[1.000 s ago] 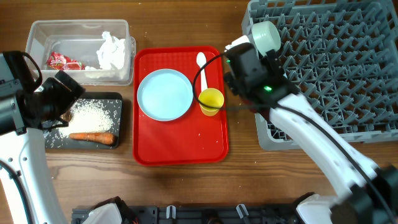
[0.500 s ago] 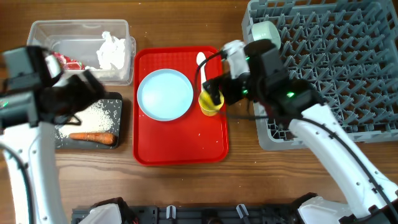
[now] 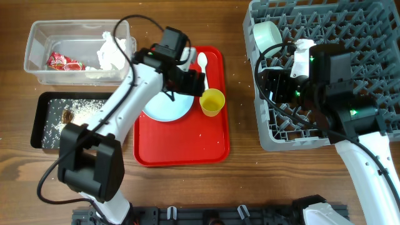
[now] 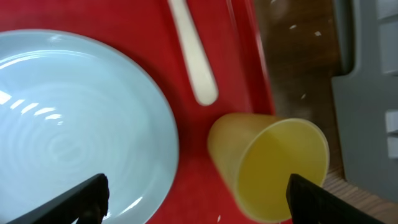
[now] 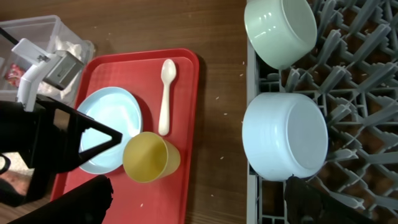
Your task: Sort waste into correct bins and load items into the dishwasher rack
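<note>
My left gripper should pick up the cup and hand it to my right gripper, because the yellow cup is standing on the red tray, away from the grey rack.
The yellow cup stands on the red tray, next to the light blue plate and the white spoon. My left gripper is open just above the cup and the plate's edge. My right gripper is open and empty over the left edge of the grey rack. Two bowls sit tilted in the rack. The clear tub holds the napkin and the red wrapper. The black tray holds rice and a brown scrap; my left arm hides the carrot.
The red tray lies between the bins on the left and the rack on the right. A strip of bare wooden table separates the tray from the rack. A few rice grains lie on the tray and the table.
My left arm has swung from the black tray over to the red tray above the cup. My right arm has drawn back from the cup to the rack. The cup stays on the tray.
</note>
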Action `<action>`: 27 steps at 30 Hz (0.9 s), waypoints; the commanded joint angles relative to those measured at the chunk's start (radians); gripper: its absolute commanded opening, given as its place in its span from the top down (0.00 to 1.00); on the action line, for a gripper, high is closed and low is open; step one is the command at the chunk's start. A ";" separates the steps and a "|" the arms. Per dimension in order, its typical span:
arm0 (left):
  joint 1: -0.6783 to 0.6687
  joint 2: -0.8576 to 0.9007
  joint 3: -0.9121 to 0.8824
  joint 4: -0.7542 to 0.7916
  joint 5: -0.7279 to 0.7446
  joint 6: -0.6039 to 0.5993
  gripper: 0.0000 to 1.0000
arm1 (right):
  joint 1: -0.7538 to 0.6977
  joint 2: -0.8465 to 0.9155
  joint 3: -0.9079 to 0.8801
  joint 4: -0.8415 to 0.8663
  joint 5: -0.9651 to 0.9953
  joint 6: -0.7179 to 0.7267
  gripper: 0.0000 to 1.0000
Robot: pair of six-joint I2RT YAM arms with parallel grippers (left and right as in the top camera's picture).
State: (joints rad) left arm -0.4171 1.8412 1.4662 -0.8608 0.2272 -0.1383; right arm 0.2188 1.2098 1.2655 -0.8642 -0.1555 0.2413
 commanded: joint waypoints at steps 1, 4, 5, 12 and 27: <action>-0.040 0.041 0.006 0.026 0.020 0.022 0.09 | -0.003 -0.002 0.013 -0.003 0.021 -0.005 0.09; -0.056 0.077 0.006 0.023 0.027 0.019 0.13 | -0.003 -0.002 0.013 -0.006 0.022 -0.005 0.10; -0.062 0.092 0.006 0.023 0.027 0.018 0.14 | -0.003 -0.002 0.013 -0.005 0.022 -0.005 0.10; -0.078 0.138 0.006 0.044 0.026 -0.008 0.81 | -0.003 -0.002 0.010 -0.011 0.029 -0.005 0.12; 0.291 -0.040 0.028 -0.058 0.944 0.109 0.96 | -0.003 0.046 -0.032 0.200 -0.277 -0.006 0.11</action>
State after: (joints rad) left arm -0.2584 1.8847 1.4670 -0.9161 0.7128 -0.1062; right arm 0.2188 1.2144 1.2552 -0.7349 -0.2447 0.2413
